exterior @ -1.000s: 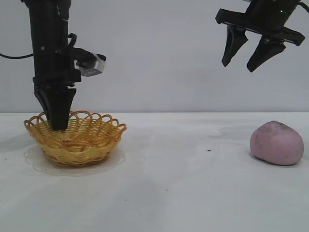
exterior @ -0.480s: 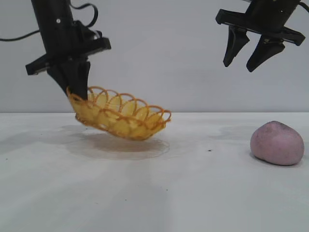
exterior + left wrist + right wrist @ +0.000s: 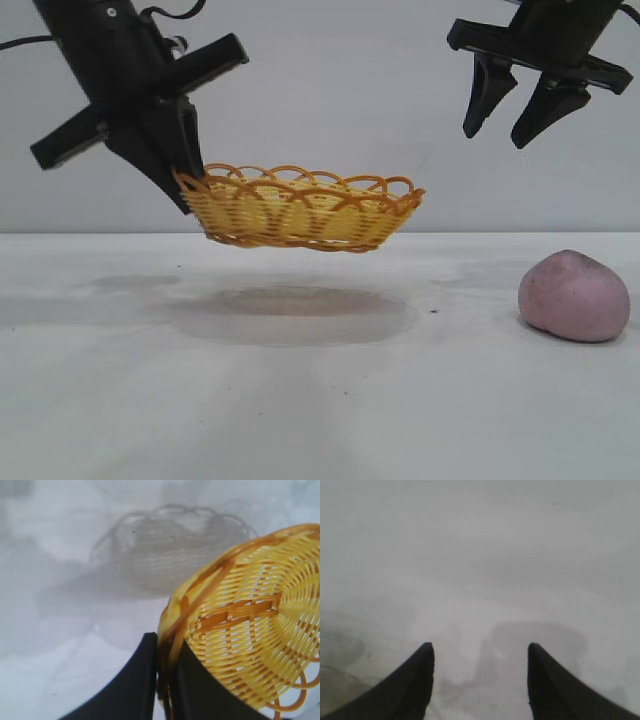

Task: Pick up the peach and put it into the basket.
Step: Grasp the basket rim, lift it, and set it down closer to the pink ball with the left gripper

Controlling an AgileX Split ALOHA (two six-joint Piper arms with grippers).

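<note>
The basket (image 3: 300, 212) hangs in the air by its rim, so next my left gripper lowers it to the white table (image 3: 312, 315) and backs away before my right gripper takes the peach.
The yellow-orange wicker basket (image 3: 305, 213) hangs level in the air, well above the white table. My left gripper (image 3: 185, 185) is shut on the basket's left rim; in the left wrist view its black fingers (image 3: 137, 685) pinch the looped edge of the basket (image 3: 250, 630). The pink-purple peach (image 3: 573, 297) lies on the table at the far right. High above the peach, my right gripper (image 3: 497, 138) hangs open and empty. In the right wrist view the right gripper (image 3: 480, 652) shows only bare table between its spread fingers.
The white table (image 3: 320, 400) carries the basket's shadow (image 3: 295, 312) under the lifted basket. A small dark speck (image 3: 433, 311) lies left of the peach. A plain grey wall stands behind.
My left gripper closed on the basket's rim, lifted it off the table and carried it to the right, levelling it from a tilt. The right arm and the peach have not moved.
</note>
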